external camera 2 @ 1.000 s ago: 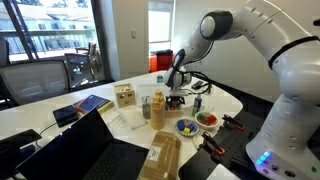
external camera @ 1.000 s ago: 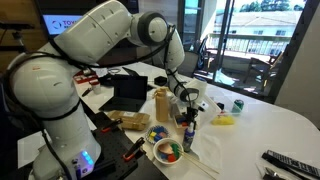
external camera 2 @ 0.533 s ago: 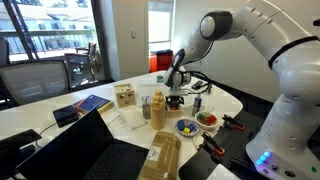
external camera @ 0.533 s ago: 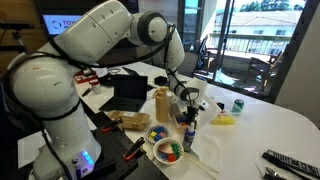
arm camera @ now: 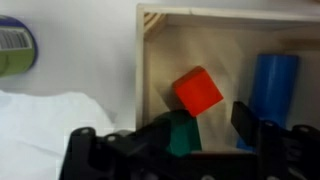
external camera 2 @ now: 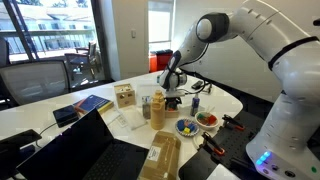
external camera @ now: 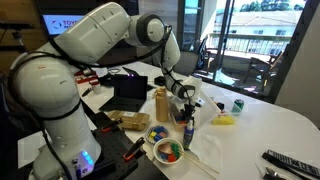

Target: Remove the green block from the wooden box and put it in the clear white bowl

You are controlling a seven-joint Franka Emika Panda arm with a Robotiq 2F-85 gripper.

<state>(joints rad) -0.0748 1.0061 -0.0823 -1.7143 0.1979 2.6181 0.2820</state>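
Note:
One of the gripper's fingers crowds the box's side (arm camera: 139,88) with the green block (arm camera: 184,133) off-centre, so the robot should back the gripper up, turn it and center its open fingers over the green block before closing.
In the wrist view, the pale wooden box (arm camera: 160,60) is seen from above. It holds a red block (arm camera: 197,91), a blue cylinder (arm camera: 273,85) and the green block (arm camera: 182,135). My gripper (arm camera: 198,130) is open and reaches into the box. The green block lies between the jaws, close to the left finger, with a gap to the right finger. In both exterior views the gripper (external camera: 188,98) (external camera 2: 172,98) hangs low over the table and hides only part of the box. The clear white bowl (external camera: 153,151) (external camera 2: 199,121), with coloured pieces in it, stands near the table's front.
A smaller bowl (external camera: 157,133) with yellow and blue pieces sits beside the white bowl. A tan bottle (external camera: 160,103), a small dark bottle (external camera: 188,133), a green can (external camera: 237,104), a laptop (external camera: 130,90) and a white cloth (arm camera: 50,125) crowd the table around the gripper.
The arm has shifted very slightly at the box. Nothing has been taken hold of or let go.

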